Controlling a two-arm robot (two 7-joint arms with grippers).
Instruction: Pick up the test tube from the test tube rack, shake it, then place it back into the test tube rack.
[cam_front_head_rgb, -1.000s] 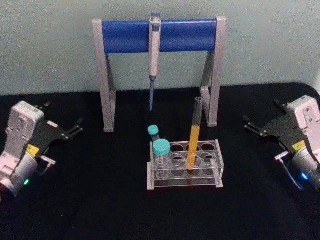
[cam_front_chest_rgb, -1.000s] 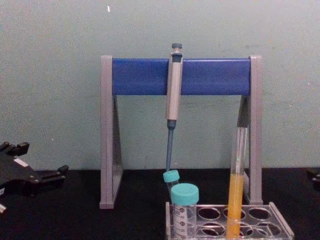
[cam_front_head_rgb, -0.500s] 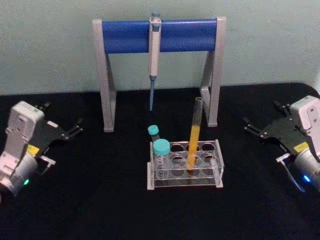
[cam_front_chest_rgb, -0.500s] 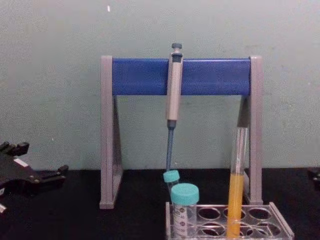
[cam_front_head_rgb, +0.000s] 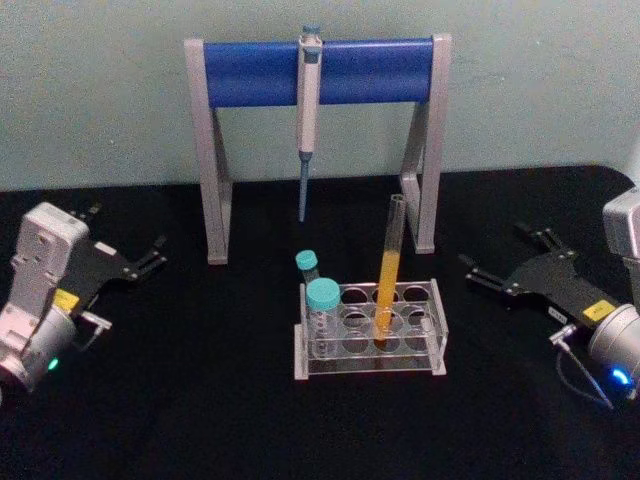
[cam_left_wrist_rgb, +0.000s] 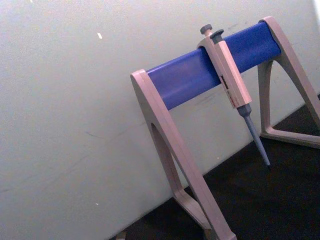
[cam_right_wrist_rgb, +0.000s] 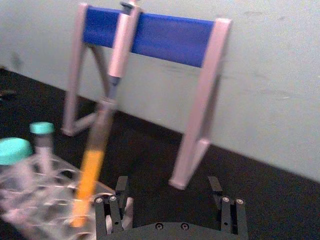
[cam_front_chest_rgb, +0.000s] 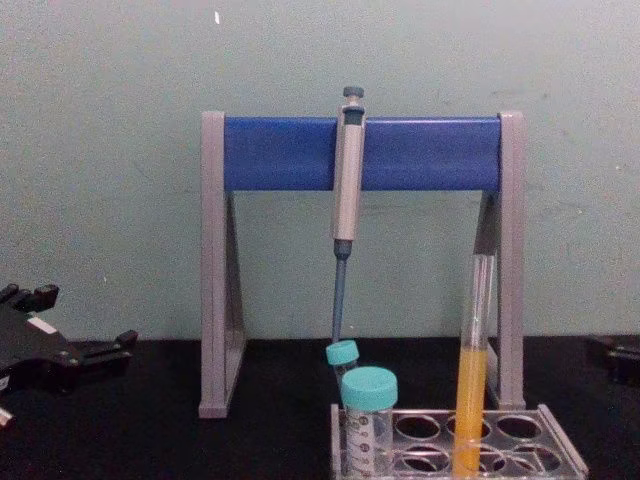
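The test tube (cam_front_chest_rgb: 472, 370) is leaning in a hole wider than itself (cam_front_chest_rgb: 482, 459), so it will slip out freely when the robot lifts it, and the rack will stay still.
The test tube (cam_front_head_rgb: 388, 275), tall and clear with orange-yellow liquid in its lower half, stands leaning slightly in the test tube rack (cam_front_head_rgb: 436, 345) at the table's middle. The chest view shows the test tube (cam_front_chest_rgb: 472, 375) rising high above the rack (cam_front_chest_rgb: 565, 458). My right gripper (cam_front_head_rgb: 493, 257) hovers open to the right of the rack, a short gap away, fingers pointing behind the tube, toward the pipette stand's right leg. In the right wrist view the test tube (cam_right_wrist_rgb: 94, 165) stands off to the left of its open gripper (cam_right_wrist_rgb: 167, 182). My left gripper (cam_front_head_rgb: 128, 236) rests open at the far left.
A grey-and-blue pipette stand (cam_front_head_rgb: 320, 70) straddles the space behind the rack, with a pipette (cam_front_head_rgb: 308, 110) hanging from its bar. Two teal-capped tubes (cam_front_head_rgb: 322, 298) fill the rack's left holes. The stand's right leg (cam_front_head_rgb: 425, 190) rises just behind the test tube.
My right gripper has moved left and slightly lower, closing toward the rack. The left arm, tube and rack have not moved.
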